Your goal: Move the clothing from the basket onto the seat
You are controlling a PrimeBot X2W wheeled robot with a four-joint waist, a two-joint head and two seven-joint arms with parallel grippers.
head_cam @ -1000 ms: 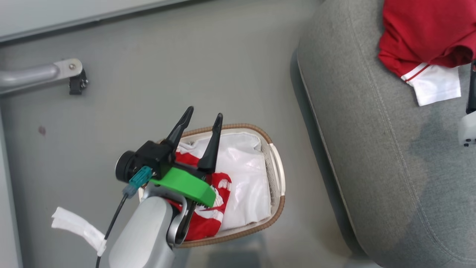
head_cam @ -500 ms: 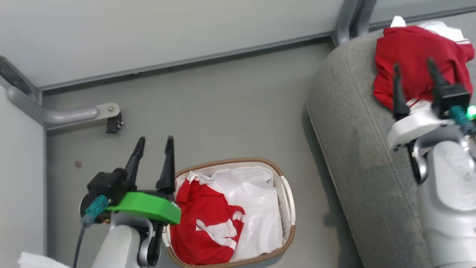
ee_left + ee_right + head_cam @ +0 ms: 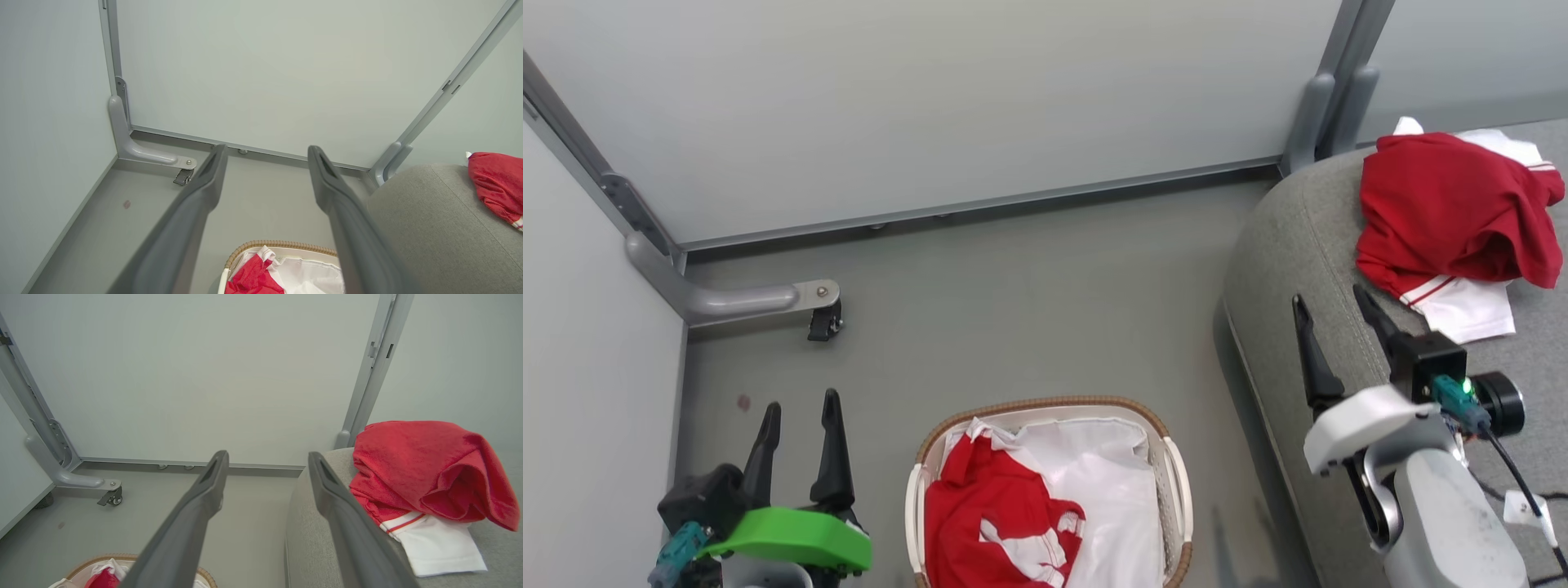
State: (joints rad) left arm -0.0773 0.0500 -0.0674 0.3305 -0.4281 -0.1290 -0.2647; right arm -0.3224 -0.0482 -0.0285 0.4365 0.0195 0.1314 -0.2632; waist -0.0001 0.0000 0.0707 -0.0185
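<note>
I expect the glossy white liner (image 3: 1116,490) to stay behind, empty, when I lift the red clothing out, because the liner spreads up to the basket's rim (image 3: 1101,403).
One red piece of clothing (image 3: 996,523) lies crumpled in the left half of the basket (image 3: 1176,482), on a glossy white liner (image 3: 1111,490). A second red garment with a white sleeve (image 3: 1454,212) lies heaped on the grey seat (image 3: 1282,269) at the right. My left gripper (image 3: 800,405) stands open over the floor, left of the basket, holding nothing. My right gripper (image 3: 1329,299) is open above the seat's left edge, just short of the garment there. In the right wrist view that garment (image 3: 425,473) sits to the right of my open right gripper (image 3: 265,454). In the left wrist view the basket's rim (image 3: 282,245) lies below my open left gripper (image 3: 265,148).
A pale partition wall (image 3: 972,106) closes the back, with a grey upright post (image 3: 1331,90) by the seat. A grey bracket foot with a small caster (image 3: 821,314) juts over the floor at the left. Grey floor (image 3: 1029,310) lies between basket and wall.
The head camera has tilted up, so the whole picture shifted. My left gripper has drawn off the basket to its left, empty. My right gripper has pulled back from the red garment on the seat.
</note>
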